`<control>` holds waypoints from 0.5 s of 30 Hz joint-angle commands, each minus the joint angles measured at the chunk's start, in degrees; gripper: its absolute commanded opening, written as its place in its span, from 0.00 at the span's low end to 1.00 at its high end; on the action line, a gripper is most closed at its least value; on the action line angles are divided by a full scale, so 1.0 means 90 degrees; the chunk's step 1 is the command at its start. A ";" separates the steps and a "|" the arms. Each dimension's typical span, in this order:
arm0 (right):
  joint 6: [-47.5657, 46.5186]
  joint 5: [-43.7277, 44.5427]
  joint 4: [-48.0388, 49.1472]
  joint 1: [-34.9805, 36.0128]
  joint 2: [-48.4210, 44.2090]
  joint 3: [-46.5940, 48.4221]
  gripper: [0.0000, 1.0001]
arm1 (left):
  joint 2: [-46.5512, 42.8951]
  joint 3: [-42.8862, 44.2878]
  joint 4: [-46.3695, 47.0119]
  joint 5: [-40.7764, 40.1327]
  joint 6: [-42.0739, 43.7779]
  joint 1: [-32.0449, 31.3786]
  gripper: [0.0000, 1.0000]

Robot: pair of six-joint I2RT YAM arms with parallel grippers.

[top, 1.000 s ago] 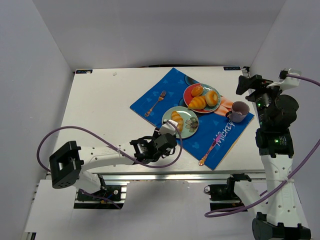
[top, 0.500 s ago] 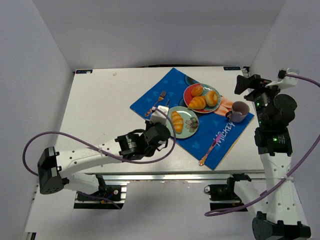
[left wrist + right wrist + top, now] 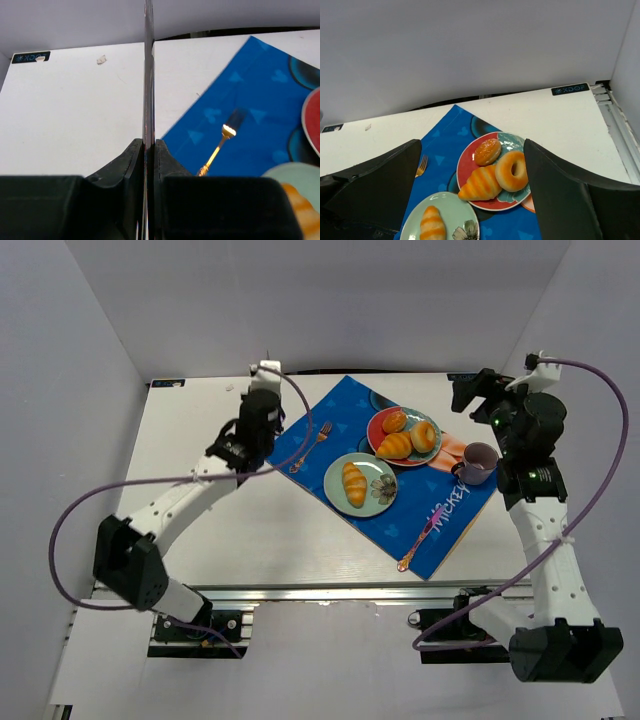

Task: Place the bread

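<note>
The bread is on the green plate, and the white table (image 3: 127,105) is clear below the empty tongs (image 3: 149,85). My left gripper should keep lowering the tongs and let go of them there.
The bread (image 3: 354,483), a small ridged golden roll, lies on the green plate (image 3: 378,498) on the blue mat. It also shows in the right wrist view (image 3: 432,223) and at the lower right corner of the left wrist view (image 3: 300,210). My left gripper (image 3: 265,372) is shut on a thin, shiny thing, raised over the far part of the table, left of the mat and well away from the bread; its jaws (image 3: 148,145) are nearly together. My right gripper (image 3: 468,390) is open and empty, high above the red plate's far side (image 3: 471,145).
A red plate (image 3: 378,427) holds a larger croissant (image 3: 394,446), a doughnut (image 3: 424,436) and a round bun (image 3: 394,421). A purple mug (image 3: 478,462) stands on the blue mat, by its orange print. A gold fork (image 3: 312,445) and a gold-handled knife (image 3: 420,535) lie on the blue mat (image 3: 300,430).
My left arm has swung from the near side of the green plate to the far left of the mat, gripper shut. The right wrist has shifted slightly left. The bread has stayed on the green plate.
</note>
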 commanded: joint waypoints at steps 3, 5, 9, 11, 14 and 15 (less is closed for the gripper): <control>-0.0082 -0.0321 0.0584 0.0051 0.0409 0.0466 0.89 | 0.1232 0.1356 0.0475 0.1960 0.0772 0.0959 0.18; -0.0111 -0.0360 0.0584 0.0051 0.0623 0.0612 0.89 | 0.1748 0.1524 0.0670 0.2323 0.0843 0.1223 0.19; -0.0121 -0.0526 0.0516 0.0041 0.0946 0.0817 0.89 | 0.2539 0.1827 0.1090 0.3251 0.0931 0.1730 0.21; -0.0141 -0.0565 0.0516 0.0041 0.1111 0.0847 0.89 | 0.2950 0.1934 0.1236 0.3661 0.0980 0.1984 0.22; -0.0218 -0.0555 0.0438 0.0041 0.1307 0.0993 0.89 | 0.3313 0.2012 0.1306 0.4130 0.1262 0.2209 0.22; -0.0229 -0.0555 0.0428 0.0041 0.1347 0.1023 0.89 | 0.3604 0.2090 0.1248 0.4209 0.1456 0.2249 0.22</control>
